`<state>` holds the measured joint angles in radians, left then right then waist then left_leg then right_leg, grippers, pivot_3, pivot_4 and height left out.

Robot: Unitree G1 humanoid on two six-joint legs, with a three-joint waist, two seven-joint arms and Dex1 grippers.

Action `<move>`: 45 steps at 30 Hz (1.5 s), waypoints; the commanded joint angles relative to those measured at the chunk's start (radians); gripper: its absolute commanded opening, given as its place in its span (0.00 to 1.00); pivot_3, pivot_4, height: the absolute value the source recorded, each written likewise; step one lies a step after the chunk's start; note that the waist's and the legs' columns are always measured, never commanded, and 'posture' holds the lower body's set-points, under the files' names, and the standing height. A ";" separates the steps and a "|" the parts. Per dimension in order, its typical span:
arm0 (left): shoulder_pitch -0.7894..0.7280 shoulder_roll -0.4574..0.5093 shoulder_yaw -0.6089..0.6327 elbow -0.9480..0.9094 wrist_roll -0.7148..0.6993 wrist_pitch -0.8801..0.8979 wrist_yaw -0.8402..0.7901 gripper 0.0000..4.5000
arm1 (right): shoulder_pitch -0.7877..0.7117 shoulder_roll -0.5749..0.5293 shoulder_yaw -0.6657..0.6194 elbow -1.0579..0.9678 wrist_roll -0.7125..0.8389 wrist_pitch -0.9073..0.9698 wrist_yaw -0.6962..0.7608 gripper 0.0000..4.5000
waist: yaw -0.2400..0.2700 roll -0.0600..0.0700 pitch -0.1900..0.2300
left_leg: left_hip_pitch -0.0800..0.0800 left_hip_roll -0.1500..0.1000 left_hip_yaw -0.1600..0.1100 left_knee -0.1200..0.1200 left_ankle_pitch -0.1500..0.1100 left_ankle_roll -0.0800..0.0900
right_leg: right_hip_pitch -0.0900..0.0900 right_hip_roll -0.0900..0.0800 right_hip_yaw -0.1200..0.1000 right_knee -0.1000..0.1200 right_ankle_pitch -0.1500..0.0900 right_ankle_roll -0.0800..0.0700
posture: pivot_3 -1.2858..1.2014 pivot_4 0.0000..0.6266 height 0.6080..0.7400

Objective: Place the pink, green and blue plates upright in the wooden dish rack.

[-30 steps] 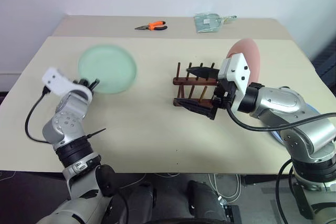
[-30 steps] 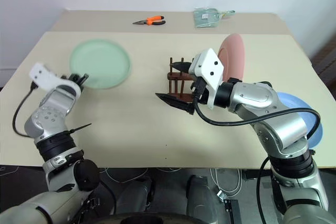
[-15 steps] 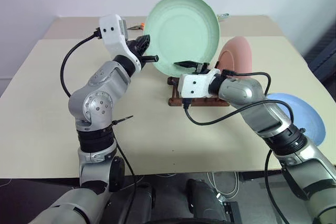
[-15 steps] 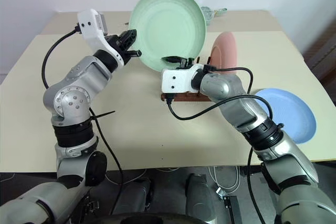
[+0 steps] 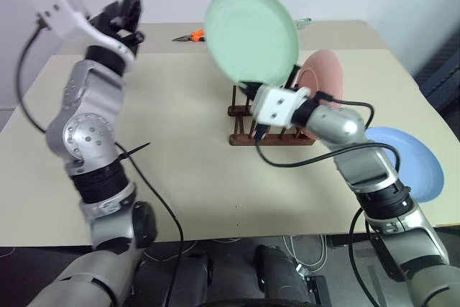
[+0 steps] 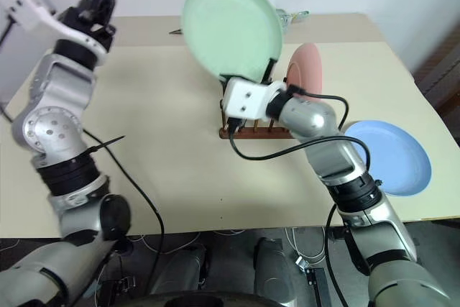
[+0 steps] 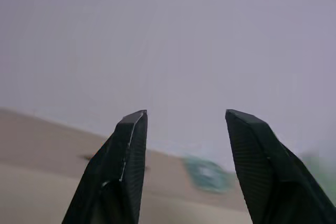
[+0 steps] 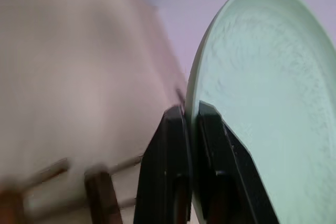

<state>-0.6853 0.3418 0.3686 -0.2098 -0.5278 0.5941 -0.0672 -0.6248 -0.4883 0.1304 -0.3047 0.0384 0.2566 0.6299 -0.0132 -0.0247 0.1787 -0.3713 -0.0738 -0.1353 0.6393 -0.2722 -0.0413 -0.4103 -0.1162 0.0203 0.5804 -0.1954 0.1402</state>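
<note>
The green plate's broad side (image 5: 251, 34) lies across the rack's slots, so next my right gripper turns that plate edge-on, parallel to the pink plate (image 5: 325, 75), then lowers it in.
The green plate (image 5: 251, 34) stands upright in the air just above the wooden dish rack (image 5: 269, 126). My right gripper (image 8: 190, 109) is shut on its lower rim, one finger on each face. The pink plate (image 5: 325, 77) stands upright in the right end of the rack. Flat on the table at the right lies the blue plate (image 5: 404, 163). My left gripper (image 7: 184, 124) is open and empty, raised high at the far left (image 5: 128, 6), well away from the green plate.
Orange-handled pliers (image 5: 194, 35) and a greenish clear dustpan (image 6: 289, 16) lie at the back of the beige table (image 5: 180, 141). Cables hang from both arms. The table's left half is bare.
The left gripper let go of the green plate, opened, and swung up and to the left. The right gripper shut on the plate's lower rim and now holds it alone over the rack.
</note>
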 commanded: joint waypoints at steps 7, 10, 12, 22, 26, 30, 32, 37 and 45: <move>0.433 0.205 -0.455 -0.092 0.122 -0.166 -0.596 0.56 | -0.051 0.068 -0.513 -0.164 1.039 0.635 -0.246 0.00 | 0.013 0.002 0.002 | -0.002 0.001 -0.001 -0.001 -0.001 0.001 | -0.001 -0.001 0.000 -0.002 -0.001 -0.006 | 0.52 0.24 1.00; 0.465 0.202 -0.485 -0.122 0.101 -0.155 -0.650 0.56 | -0.039 0.052 -0.514 -0.166 1.106 0.670 -0.320 0.00 | 0.015 0.003 0.002 | -0.002 0.002 -0.001 -0.005 0.000 0.001 | -0.003 0.000 0.000 -0.002 -0.003 -0.009 | 0.52 0.24 1.00; 0.473 0.185 -0.502 -0.153 0.071 -0.129 -0.674 0.56 | -0.017 0.072 -0.508 -0.166 1.134 0.669 -0.378 0.00 | 0.015 0.004 0.002 | -0.002 0.002 -0.001 -0.006 0.000 0.001 | -0.005 0.000 0.000 -0.001 -0.003 -0.009 | 0.52 0.24 1.00; 0.473 0.169 -0.512 -0.180 0.076 -0.120 -0.705 0.56 | 0.044 0.130 -0.476 -0.091 1.199 0.657 -0.559 0.00 | 0.012 0.004 0.002 | -0.001 0.002 0.001 -0.006 0.000 0.002 | -0.004 0.000 0.001 -0.001 -0.002 -0.008 | 0.52 0.24 1.00; 0.475 0.167 -0.506 -0.189 0.072 -0.115 -0.703 0.57 | 0.058 0.124 -0.453 -0.056 1.196 0.670 -0.583 0.07 | 0.007 0.004 0.002 | -0.001 0.002 0.001 -0.006 0.000 0.002 | -0.004 0.000 0.001 -0.001 -0.002 -0.008 | 0.52 0.24 1.00; 0.477 0.167 -0.512 -0.198 0.078 -0.113 -0.701 0.58 | 0.036 0.070 -0.422 -0.068 1.086 0.622 -0.556 0.43 | 0.001 0.004 0.002 | -0.001 0.002 0.001 -0.006 0.000 0.002 | -0.004 0.000 0.000 -0.001 -0.002 -0.008 | 0.52 0.24 1.00; 0.477 0.165 -0.513 -0.200 0.078 -0.111 -0.701 0.58 | 0.023 0.003 -0.398 -0.098 0.990 0.574 -0.499 0.54 | 0.001 0.005 0.002 | -0.001 0.002 0.001 -0.006 0.000 0.002 | -0.005 0.000 0.000 -0.001 -0.002 -0.008 | 0.52 0.24 1.00; 0.464 0.161 -0.543 -0.183 0.089 -0.114 -0.721 0.58 | 0.058 -0.233 -0.485 -0.142 0.899 0.517 -0.333 0.54 | 0.006 0.005 0.002 | -0.002 0.001 0.002 -0.006 0.000 0.002 | -0.004 0.000 0.000 -0.002 -0.003 -0.007 | 0.52 0.24 1.00; 0.400 0.134 -0.601 -0.108 0.117 -0.148 -0.780 0.58 | 0.521 -0.420 -0.826 -0.160 0.841 0.556 -0.158 0.99 | 0.030 0.004 0.001 | -0.001 0.002 0.002 -0.005 0.000 0.002 | -0.001 -0.001 0.000 -0.003 -0.004 -0.007 | 0.52 0.24 1.00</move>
<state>-0.2676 0.4810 -0.2257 -0.3111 -0.4167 0.4713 -0.8338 -0.1414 -0.8968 -0.6793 -0.4237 0.9244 0.8199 0.4322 0.0165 -0.0205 0.1801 -0.3723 -0.0714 -0.1335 0.6345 -0.2724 -0.0392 -0.4106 -0.1167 0.0195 0.5773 -0.1992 0.1329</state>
